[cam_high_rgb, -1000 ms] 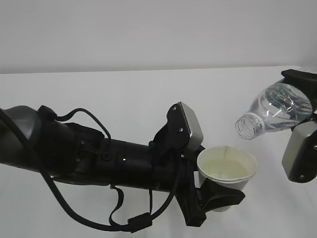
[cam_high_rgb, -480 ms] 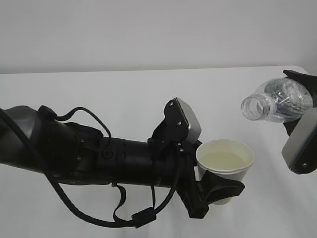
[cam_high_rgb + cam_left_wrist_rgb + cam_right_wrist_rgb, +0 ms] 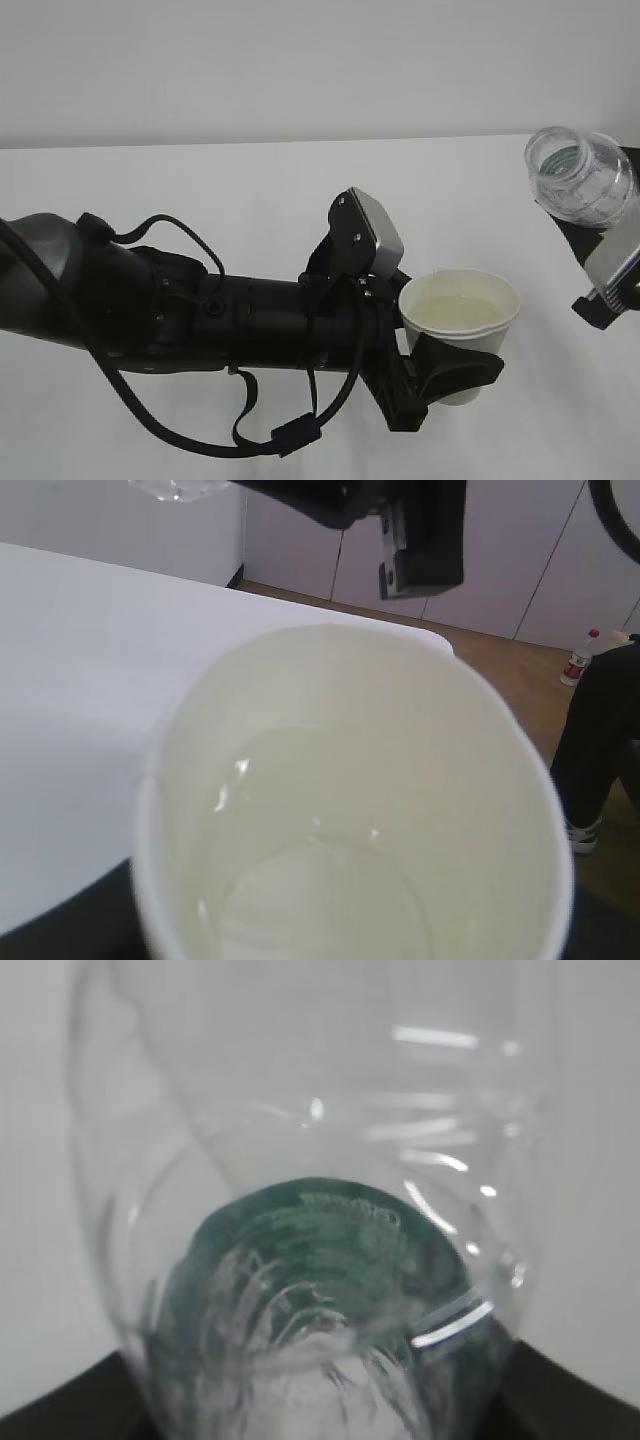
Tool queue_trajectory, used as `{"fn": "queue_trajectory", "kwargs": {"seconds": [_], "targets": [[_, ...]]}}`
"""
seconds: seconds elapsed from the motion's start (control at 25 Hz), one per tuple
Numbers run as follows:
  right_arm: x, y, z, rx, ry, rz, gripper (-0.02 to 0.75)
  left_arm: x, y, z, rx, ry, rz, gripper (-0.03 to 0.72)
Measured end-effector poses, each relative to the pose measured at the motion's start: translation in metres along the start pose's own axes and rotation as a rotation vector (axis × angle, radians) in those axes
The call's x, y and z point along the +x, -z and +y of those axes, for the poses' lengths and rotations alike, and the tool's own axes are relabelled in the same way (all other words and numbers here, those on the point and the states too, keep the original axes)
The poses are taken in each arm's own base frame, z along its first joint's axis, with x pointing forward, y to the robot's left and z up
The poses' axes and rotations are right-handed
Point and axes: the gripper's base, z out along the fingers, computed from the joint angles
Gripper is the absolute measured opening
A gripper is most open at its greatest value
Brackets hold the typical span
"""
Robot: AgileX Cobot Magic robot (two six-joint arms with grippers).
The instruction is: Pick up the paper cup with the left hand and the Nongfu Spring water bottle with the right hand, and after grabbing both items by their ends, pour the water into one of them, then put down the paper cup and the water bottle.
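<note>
My right gripper slants the bottle high [image 3: 578, 178] above the table. The paper cup holds water, so I should turn the bottle upright and lower it beside the cup [image 3: 543, 252].
My left gripper [image 3: 468, 345] is shut on the white paper cup [image 3: 460, 320], held upright over the table in the exterior view. Clear water [image 3: 462, 312] lies in its cream inside. The cup [image 3: 350, 780] fills the left wrist view, with the water [image 3: 320, 870] low in it. At the far right my right gripper [image 3: 603, 222] is shut on the clear Nongfu Spring water bottle [image 3: 582, 180], whose open mouth points up toward the camera, apart from the cup. In the right wrist view the bottle [image 3: 320, 1140] shows its green label [image 3: 320, 1250] between dark fingers [image 3: 570, 1395].
A white table [image 3: 250, 200] runs back to a pale wall. The left wrist view shows the table's far edge, a wooden floor with a small bottle [image 3: 577, 658] on it, and a dark-clothed leg [image 3: 600, 740] at the right.
The right gripper has swung the bottle from a mouth-down tilt over the cup to mouth-up, turning in place. The cup has barely moved.
</note>
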Motion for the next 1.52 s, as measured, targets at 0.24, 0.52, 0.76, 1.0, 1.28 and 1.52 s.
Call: {"fn": "queue_trajectory", "kwargs": {"seconds": [0.24, 0.52, 0.76, 1.0, 1.28, 1.52], "targets": [[0.000, 0.000, 0.000, 0.000, -0.229, 0.000, 0.427, -0.001, 0.000, 0.000, 0.004, 0.001, -0.007, 0.473], [0.006, 0.010, 0.012, -0.033, -0.428, 0.035, 0.427, -0.005, 0.000, 0.000, 0.003, 0.020, -0.050, 0.473], [0.011, 0.023, 0.024, -0.040, -0.592, 0.050, 0.427, -0.006, 0.000, 0.002, -0.019, 0.042, -0.067, 0.473], [0.008, 0.027, 0.015, 0.069, -0.746, -0.045, 0.427, -0.007, 0.000, 0.003, -0.028, 0.056, -0.074, 0.473], [0.007, 0.027, 0.013, 0.082, -0.796, -0.056, 0.427, -0.016, 0.004, 0.005, -0.075, 0.076, -0.093, 0.473], [0.007, 0.028, 0.015, 0.072, -0.806, -0.056, 0.427, -0.026, 0.009, 0.005, -0.107, 0.062, -0.082, 0.473]]}}
